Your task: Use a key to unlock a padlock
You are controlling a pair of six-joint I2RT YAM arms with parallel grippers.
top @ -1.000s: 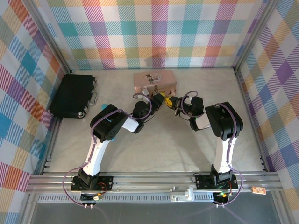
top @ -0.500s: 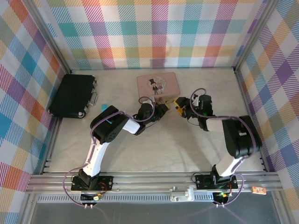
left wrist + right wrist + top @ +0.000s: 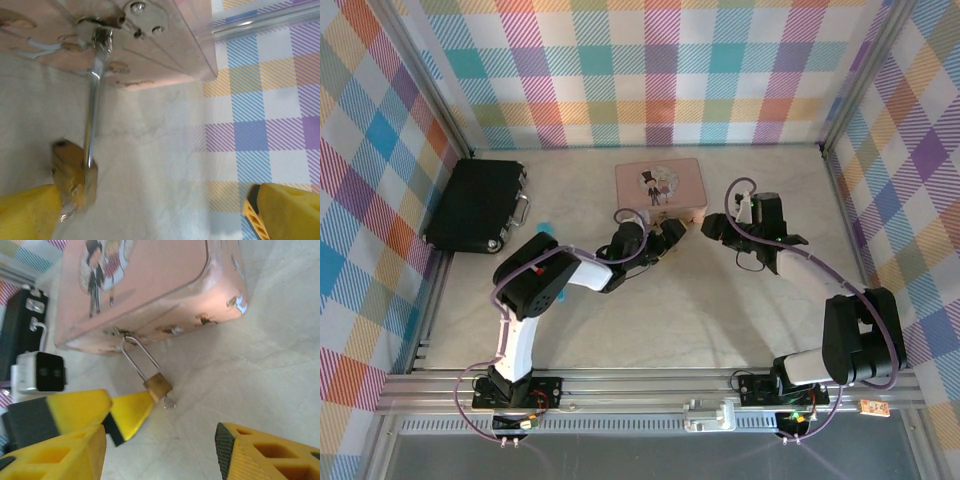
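Note:
My left gripper's finger is crowding the padlock body (image 3: pixel 158 385). Next, I move my left gripper back to make room for my right gripper first to grab the brass body.
The small brass padlock (image 3: pixel 159 385) lies on the table, its long silvery shackle (image 3: pixel 92 110) still hooked through the hasp (image 3: pixel 100 30) of the pink box (image 3: pixel 150 285). A small silvery key (image 3: pixel 169 402) sticks out of its underside. My left gripper (image 3: pixel 155 215) is open wide. One yellow finger (image 3: pixel 27 212) rests against the padlock body (image 3: pixel 75 172) and the other stands far to the right. My right gripper (image 3: pixel 160 455) is open too, a little way back from the padlock with nothing between its fingers. In the top view both grippers, left (image 3: pixel 668 233) and right (image 3: pixel 713 228), sit just in front of the box.
A black case (image 3: pixel 475 205) lies at the far left by the wall. The pink box (image 3: pixel 660 188) sits flat at the back centre. Checked walls close in three sides. Open table stretches in front of both grippers.
Both grippers have opened: the left let go of the padlock and the right let go of the key. The right gripper drew back to the right. The box now lies flat.

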